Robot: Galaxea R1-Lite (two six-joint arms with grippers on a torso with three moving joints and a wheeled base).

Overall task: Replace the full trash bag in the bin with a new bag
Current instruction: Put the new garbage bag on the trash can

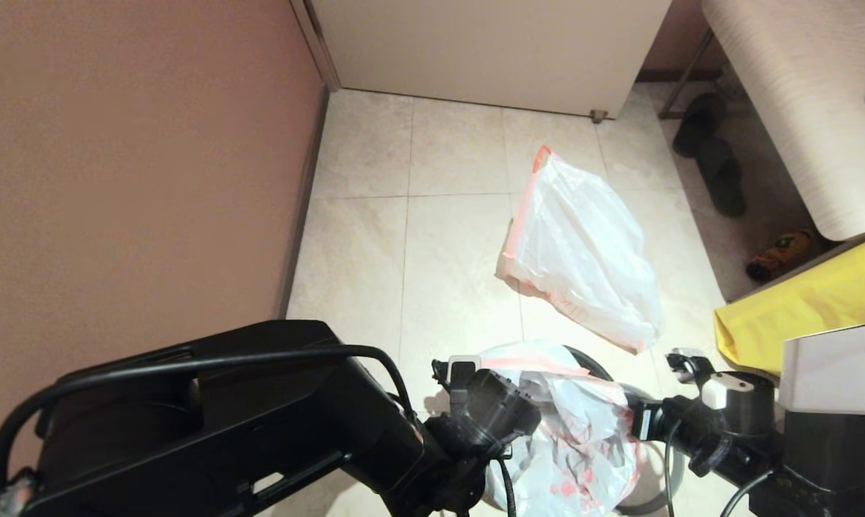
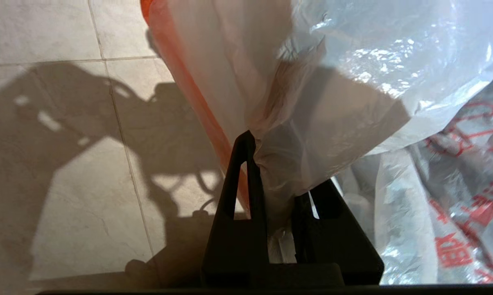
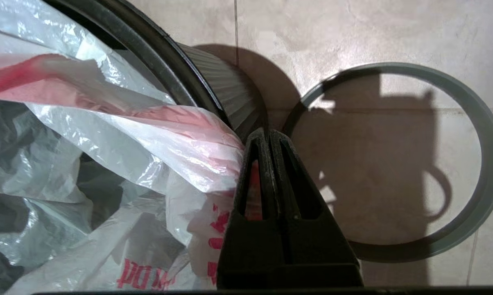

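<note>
The new bag's far hem is inside the bin's black rim (image 1: 595, 365). My right gripper needs to move outward, reach under that part of the bag's hem (image 1: 578, 375) and carry it over.
The new bag (image 1: 583, 438), thin and white with red print and a pink-orange hem, hangs over the mouth of the bin (image 1: 599, 368), at the bottom of the head view. My left gripper (image 1: 475, 368) is shut on a gathered fold of the new bag (image 2: 353, 102) by its hem. My right gripper (image 3: 267, 135) is at the bag's other side, its fingers pressed together at the hem of the new bag (image 3: 107, 123) beside the bin's black rim (image 3: 156, 53). Another white bag (image 1: 583, 251), flat and seemingly empty, lies on the tiles beyond the bin.
The grey hoop (image 3: 490, 164) lies flat on the floor right beside the bin. A yellow fabric bag (image 1: 806, 309) stands to the right. A bench (image 1: 799, 93) with slippers (image 1: 720, 172) under it is at the far right. A wall (image 1: 116, 143) runs along the left.
</note>
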